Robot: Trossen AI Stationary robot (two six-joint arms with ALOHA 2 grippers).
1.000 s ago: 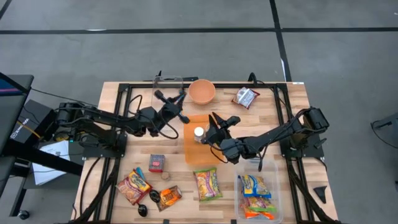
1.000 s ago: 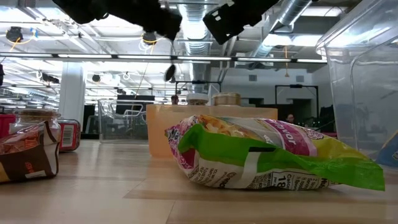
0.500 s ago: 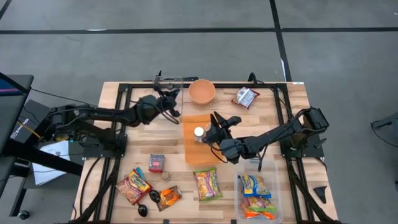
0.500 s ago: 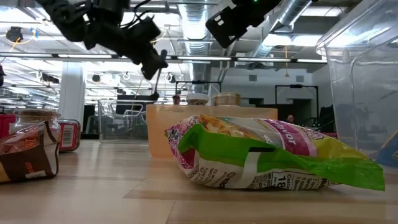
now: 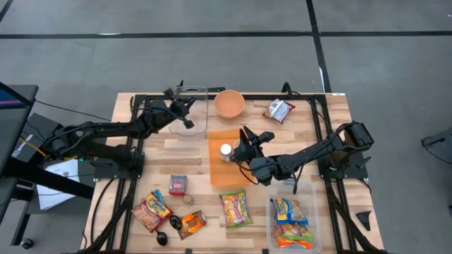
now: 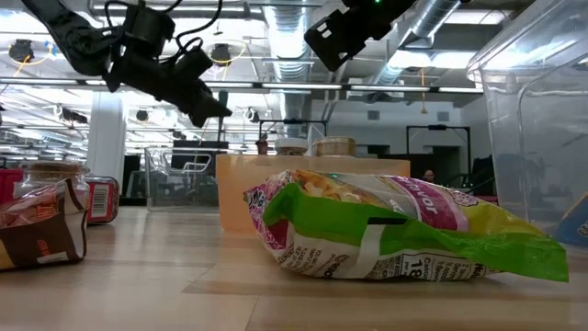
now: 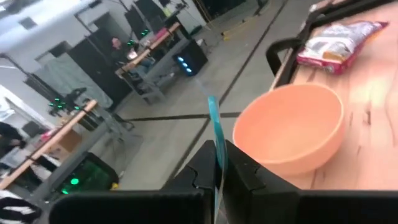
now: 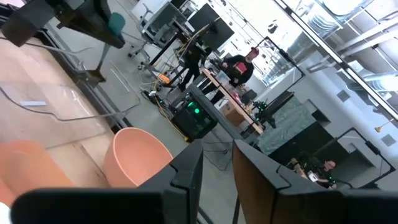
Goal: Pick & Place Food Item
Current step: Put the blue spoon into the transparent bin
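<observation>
My left gripper has the teal-edged piece (image 7: 216,127) above the open clear container, so it should go on going down and let go of the piece inside the container's sides (image 5: 198,118).
My left gripper (image 5: 185,113) hangs shut over the clear container (image 5: 191,99) at the table's far side, left of the orange bowl (image 5: 229,104). The blue spoon shows between its fingers. My right gripper (image 5: 246,140) is raised over the orange translucent bin (image 5: 227,173), beside a white-lidded jar (image 5: 226,150). Its fingers (image 8: 186,168) stand a narrow gap apart with nothing visible between them. A green snack bag (image 5: 235,209) lies flat near the front edge. A silver snack packet (image 5: 279,111) lies at the far right. My left gripper pinches the blue spoon between its two shut fingers, with one end running up out of the grip. The fingers point nearly level toward the orange bowl (image 7: 292,127). How far the blue spoon reaches and whether it rests on anything does not show.
A clear bin (image 5: 291,222) with snack bags stands at the near right. A red box (image 5: 178,185) and two snack bags (image 5: 152,212) (image 5: 191,224) lie at the near left. A black frame (image 5: 141,106) borders the work area. People show in the room beyond.
My left gripper has swung from beside the orange bin toward the table's far left corner, coming over the clear container and sinking a little, its fingers staying shut. The right arm has kept still.
</observation>
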